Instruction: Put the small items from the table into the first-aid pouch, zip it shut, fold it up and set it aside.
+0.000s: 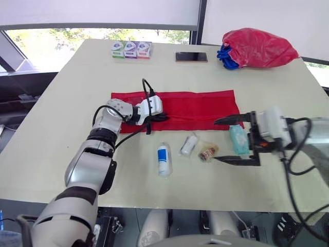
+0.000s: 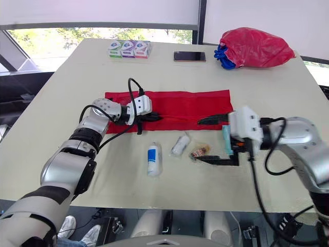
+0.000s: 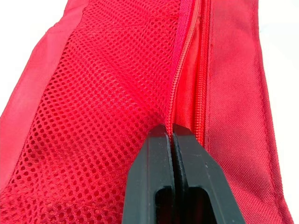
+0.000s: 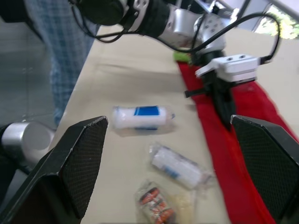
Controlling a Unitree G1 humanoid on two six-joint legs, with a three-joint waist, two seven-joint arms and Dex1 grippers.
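Note:
A loose clear wrapper (image 1: 170, 164) goes around the edge of the white-and-blue packet (image 1: 163, 160). The packet's end will crumple and get narrow in my right gripper when I carry the packet to the pouch.
The red first-aid pouch (image 1: 195, 105) lies unfolded flat across the table's middle. My left gripper (image 1: 163, 118) is shut on the pouch's zipper edge (image 3: 174, 100), beside the mesh pocket (image 3: 103, 107). In front of the pouch lie a white roll in clear wrap with a blue label (image 1: 164, 159), a smaller white wrapped roll (image 1: 188, 144), a small clear packet (image 1: 207, 153) and a teal packet (image 1: 237, 139). My right gripper (image 1: 216, 140) is wide open well above the table. The teal packet lies on the table below the gripper, and the clear packet is well below the fingertips.
Three small boxes (image 1: 131, 49) and a phone (image 1: 191, 56) lie at the far edge. A red plastic bag with blue gloves (image 1: 259, 48) sits at the far right corner. A person's checked trousers (image 4: 60, 46) stand beside the table.

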